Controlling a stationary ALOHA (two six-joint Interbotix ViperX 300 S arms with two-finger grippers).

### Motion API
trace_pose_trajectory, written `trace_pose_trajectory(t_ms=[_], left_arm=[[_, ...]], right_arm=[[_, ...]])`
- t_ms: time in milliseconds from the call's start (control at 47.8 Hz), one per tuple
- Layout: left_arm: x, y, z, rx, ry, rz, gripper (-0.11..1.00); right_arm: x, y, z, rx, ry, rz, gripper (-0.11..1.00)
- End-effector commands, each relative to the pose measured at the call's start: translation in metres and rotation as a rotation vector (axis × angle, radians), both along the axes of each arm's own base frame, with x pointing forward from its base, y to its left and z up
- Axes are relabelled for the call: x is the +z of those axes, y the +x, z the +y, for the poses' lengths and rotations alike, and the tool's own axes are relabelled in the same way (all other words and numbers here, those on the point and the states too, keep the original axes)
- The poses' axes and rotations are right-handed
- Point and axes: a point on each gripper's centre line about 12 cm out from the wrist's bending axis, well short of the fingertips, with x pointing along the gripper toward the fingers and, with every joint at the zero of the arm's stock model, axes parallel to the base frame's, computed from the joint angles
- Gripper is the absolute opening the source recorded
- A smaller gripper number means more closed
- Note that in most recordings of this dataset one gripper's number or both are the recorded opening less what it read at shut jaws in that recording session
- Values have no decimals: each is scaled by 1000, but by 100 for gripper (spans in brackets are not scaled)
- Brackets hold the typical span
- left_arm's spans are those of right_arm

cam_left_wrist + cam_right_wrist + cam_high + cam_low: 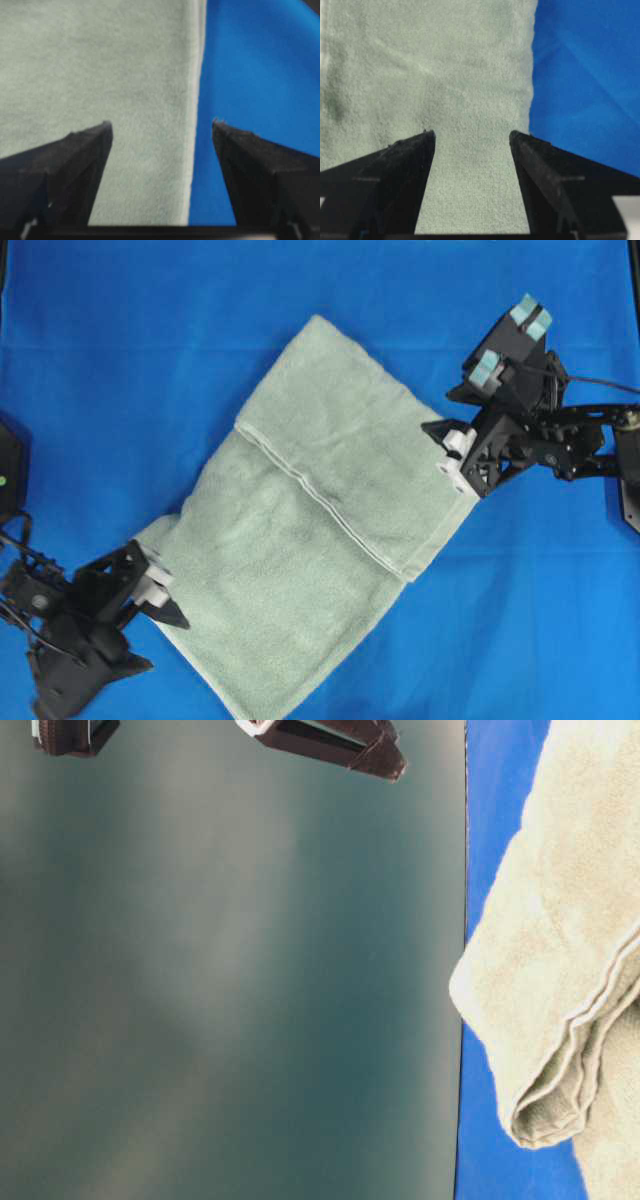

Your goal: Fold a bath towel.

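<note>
The towel's near flap (265,575) is limp and lies past the upper layer's hemmed edge (322,502), so I expect it to fold over that edge and end short of the towel's far side when the robot lifts it.
The bath towel (300,530) is pale sage-green terry and lies folded on a diagonal across the blue cloth, with a hemmed upper layer over its far half. My left gripper (165,588) stands open at the towel's lower-left edge. In the left wrist view my left gripper (161,125) straddles the hemmed edge of the towel (100,65), with nothing pinched. My right gripper (450,458) stands open at the towel's right edge. In the right wrist view my right gripper (471,135) hangs over the towel (430,65) near its side edge, with its jaws apart.
The bright blue cloth (120,360) covers the whole table around the towel. In the table-level view a rolled fold of the towel (560,970) lies on a strip of the blue cloth (490,820); a blurred dark surface fills the left, with dark gripper parts (330,742) at the top.
</note>
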Motion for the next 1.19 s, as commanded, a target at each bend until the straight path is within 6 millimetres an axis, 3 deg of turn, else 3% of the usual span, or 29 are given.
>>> trace_pose_trajectory(t_ms=[0,167,355,564,627,711,857,1004,1171], left_arm=[[-1,12,-8,-10,33,39,76],[-29,29,-18,-20,85,106,76],[-64,39,-8,14,133,187,76],[-69,42,-3,15,139,175,73],[-69,40,-2,8,147,177,66],[-70,40,1,6,156,183,45],[-69,43,9,31,160,199,8],[-51,52,15,52,162,202,6],[-5,68,29,89,160,171,6]], right_arm=[[4,2,0,5,0,-17,63],[2,2,0,5,0,-11,63],[0,5,3,20,9,-15,63],[-7,9,7,41,16,-8,63],[-8,9,7,41,15,-3,63],[-8,10,8,43,15,-4,63],[-8,10,11,55,13,-1,63],[-8,6,15,68,10,2,63],[-6,-2,16,72,9,-5,63]])
